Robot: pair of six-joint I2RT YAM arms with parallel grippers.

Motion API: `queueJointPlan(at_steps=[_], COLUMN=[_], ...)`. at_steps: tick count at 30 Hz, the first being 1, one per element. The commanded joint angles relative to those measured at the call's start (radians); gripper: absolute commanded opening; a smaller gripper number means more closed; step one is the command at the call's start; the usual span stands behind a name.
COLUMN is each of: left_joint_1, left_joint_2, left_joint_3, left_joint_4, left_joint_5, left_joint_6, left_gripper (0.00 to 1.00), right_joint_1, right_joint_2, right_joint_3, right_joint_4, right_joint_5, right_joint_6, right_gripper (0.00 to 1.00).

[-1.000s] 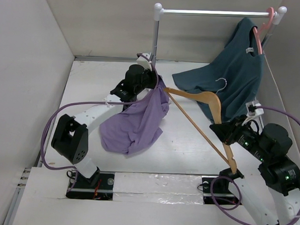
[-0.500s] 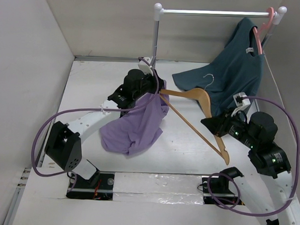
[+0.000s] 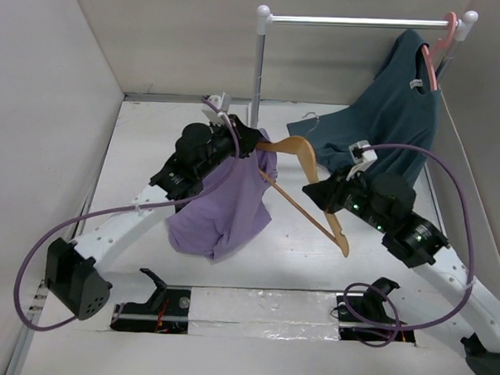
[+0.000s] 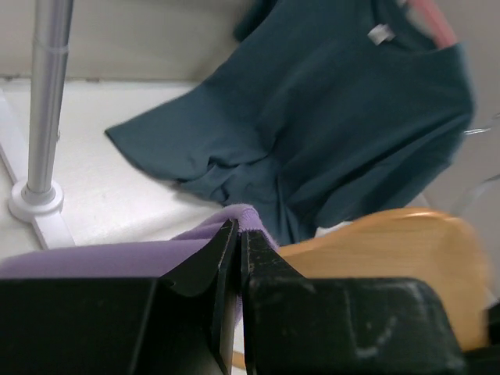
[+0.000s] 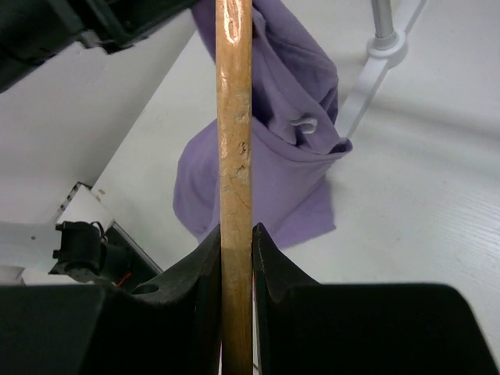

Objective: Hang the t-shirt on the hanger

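Observation:
The lavender t-shirt is bunched at the hanger's end (image 3: pixel 268 146) by my left gripper, so my right gripper should lift the hanger before my left gripper grabs the fabric lower (image 3: pixel 247 184).
The lavender t-shirt (image 3: pixel 224 207) hangs bunched from my left gripper (image 3: pixel 253 146), which is shut on an edge of it; its lower part rests on the table. In the left wrist view the gripper (image 4: pixel 238 226) pinches the purple fabric (image 4: pixel 117 254), with the wooden hanger (image 4: pixel 391 250) right beside it. My right gripper (image 3: pixel 312 193) is shut on the hanger (image 3: pixel 305 161) and holds it in the air, one end against the raised shirt edge. The right wrist view shows the gripper (image 5: pixel 236 234) clamped on the wood (image 5: pixel 234 117), with the t-shirt (image 5: pixel 273 156) behind.
A clothes rack (image 3: pixel 259 72) stands at the back, its base also in the left wrist view (image 4: pixel 35 203). A dark teal t-shirt (image 3: pixel 394 119) hangs on a pink hanger (image 3: pixel 443 38) at the rack's right end and drapes onto the table. Walls close in on the left and right.
My right arm has carried the hanger left and slightly back until its end meets the t-shirt. My left arm has stretched out and lifted the gripped shirt edge slightly up and to the left.

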State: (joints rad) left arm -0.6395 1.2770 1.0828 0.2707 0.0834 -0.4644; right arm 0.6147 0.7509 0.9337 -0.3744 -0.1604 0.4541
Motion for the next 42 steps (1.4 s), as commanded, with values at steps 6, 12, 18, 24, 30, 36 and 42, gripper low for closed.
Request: queueJointPlan(at_steps=[6, 12, 18, 24, 30, 36, 42], left_joint_1=[0.0, 0.0, 0.0, 0.0, 0.0, 0.0, 0.0], left_joint_2=[-0.254, -0.333, -0.386, -0.367, -0.327, -0.278, -0.3], left_joint_3=[-0.009, -0.011, -0.029, 0.045, 0.005, -0.049, -0.006], left_joint_4=[0.03, 0.025, 0.025, 0.064, 0.149, 0.17, 0.037], left_joint_5=[-0.155, -0.158, -0.295, -0.301, 0.006, 0.249, 0.253], left_joint_6=[-0.033, -0.046, -0.027, 0.004, -0.057, -0.079, 0.071], left_gripper=[0.0, 0.0, 0.0, 0.0, 0.0, 0.0, 0.6], right_joint_1=[0.495, 0.666, 0.715, 0.79, 0.806, 0.605, 0.567], right_joint_2=[0.162, 0.182, 0.186, 0.176, 0.125, 0.271, 0.239], right_joint_3=[0.074, 0.025, -0.01, 0.051, -0.002, -0.002, -0.053], right_joint_4=[0.443, 0.737, 0.983, 0.718, 0.87, 1.128, 1.194], right_joint_5=[0.76, 1.031, 1.134, 1.072, 1.13, 1.01, 0.894], right_joint_6=[-0.127, -0.285, -0.442, -0.369, -0.436, -0.52, -0.496], right_gripper=[0.0, 0.0, 0.0, 0.0, 0.0, 0.0, 0.0])
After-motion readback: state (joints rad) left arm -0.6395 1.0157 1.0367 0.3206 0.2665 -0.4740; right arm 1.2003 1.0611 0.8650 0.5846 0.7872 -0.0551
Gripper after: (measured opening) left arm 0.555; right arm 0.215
